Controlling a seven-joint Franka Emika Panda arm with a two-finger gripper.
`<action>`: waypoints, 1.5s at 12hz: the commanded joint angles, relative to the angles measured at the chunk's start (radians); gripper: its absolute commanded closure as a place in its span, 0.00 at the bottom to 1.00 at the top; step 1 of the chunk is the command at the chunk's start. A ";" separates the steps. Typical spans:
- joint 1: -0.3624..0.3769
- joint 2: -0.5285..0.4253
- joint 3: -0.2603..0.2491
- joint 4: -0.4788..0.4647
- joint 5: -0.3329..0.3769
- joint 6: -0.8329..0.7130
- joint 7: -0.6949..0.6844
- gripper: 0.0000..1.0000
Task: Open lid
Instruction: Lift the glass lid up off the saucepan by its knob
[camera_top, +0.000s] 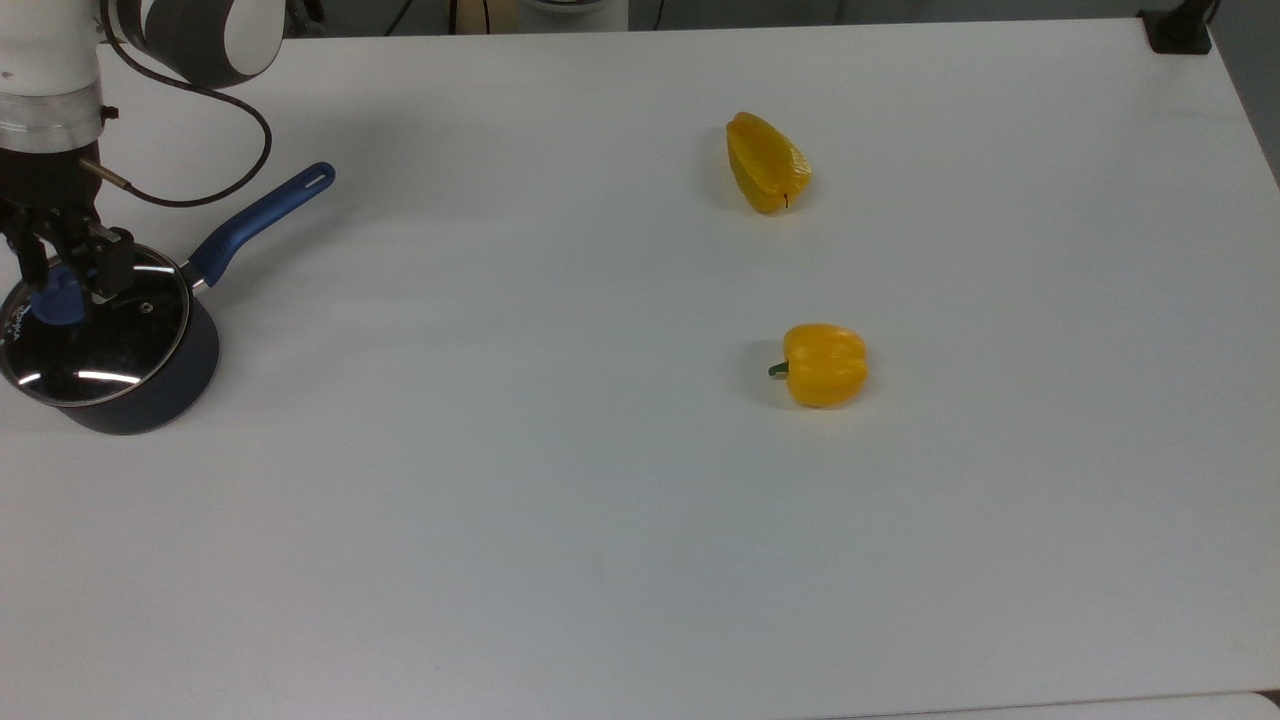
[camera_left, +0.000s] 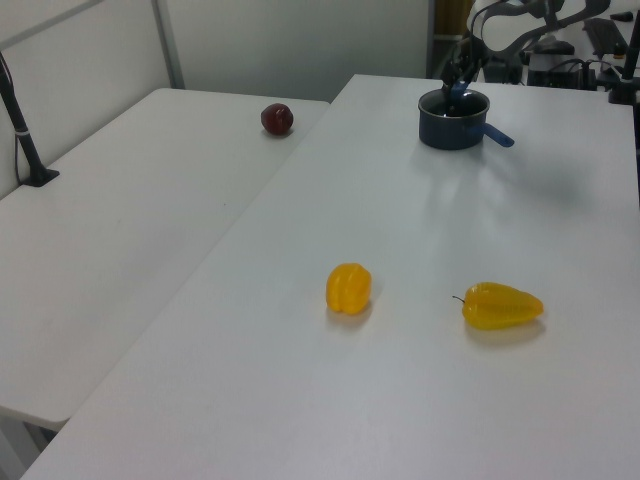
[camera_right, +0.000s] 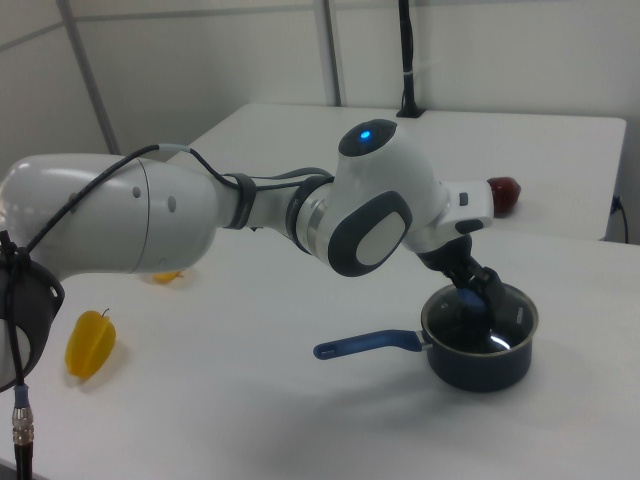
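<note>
The lid (camera_left: 438, 100) lies flat on the saucepan's rim (camera_left: 454, 116). When I lift the blue knob, the lid will come off and the saucepan will stay behind.
The lid (camera_top: 112, 345), a clear glass disc with a metal rim, sits flat on the dark saucepan (camera_top: 172, 388) at the top view's left edge. The pan's blue handle (camera_top: 262, 210) points up and to the right. My gripper (camera_top: 68, 283) reaches down at a slant over the lid, open, with one finger (camera_top: 112, 268) on each side of the blue knob (camera_top: 55, 304). The right view shows the same: gripper (camera_right: 478, 290) low over the lid (camera_right: 497, 327), fingers beside the knob. In the left view the saucepan (camera_left: 453, 131) stands at the far end of the table.
Two yellow peppers lie to the top view's right: a round one (camera_top: 824, 364) and a longer one (camera_top: 766, 162). A dark red fruit (camera_left: 277, 119) rests on the neighbouring table. A black cable (camera_top: 215, 185) loops from the arm near the pan handle. A black post base (camera_top: 1180, 30) occupies the far corner.
</note>
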 joint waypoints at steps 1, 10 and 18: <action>0.007 -0.005 -0.003 -0.006 0.017 0.023 -0.017 0.50; 0.034 -0.102 -0.003 -0.008 0.003 -0.053 -0.020 0.65; 0.339 -0.163 -0.004 -0.124 -0.206 -0.069 0.416 0.65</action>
